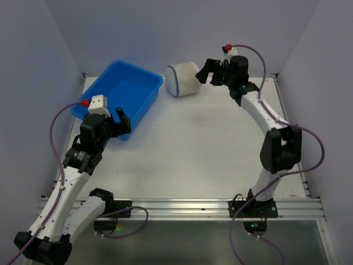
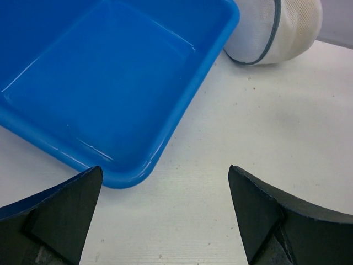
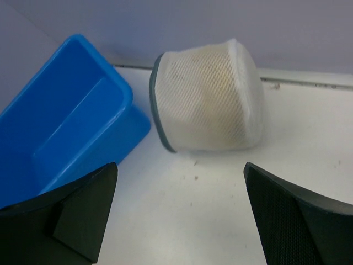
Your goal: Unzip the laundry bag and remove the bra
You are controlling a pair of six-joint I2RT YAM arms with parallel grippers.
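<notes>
The laundry bag's end (image 1: 193, 81) across from the zipper band faces my open right gripper. I should keep moving toward that mesh end (image 3: 247, 99) until my fingers close on it.
The white mesh laundry bag (image 1: 183, 79) lies on its side at the back of the table, its dark zipper band facing left. It also shows in the right wrist view (image 3: 209, 105) and the left wrist view (image 2: 281, 27). The zipper looks closed. A faint yellowish shape shows through the mesh; the bra itself is hidden inside. My right gripper (image 1: 207, 72) is open and empty just right of the bag, not touching it; in its own view the gripper (image 3: 179, 212) hangs above bare table. My left gripper (image 1: 122, 122) is open and empty over the blue tub's near corner.
A blue plastic tub (image 1: 122, 95), empty, stands at the back left, close beside the bag; it also shows in the left wrist view (image 2: 105, 83) and the right wrist view (image 3: 60, 127). Purple walls close in the back and sides. A metal rail (image 1: 182, 208) runs along the near edge.
</notes>
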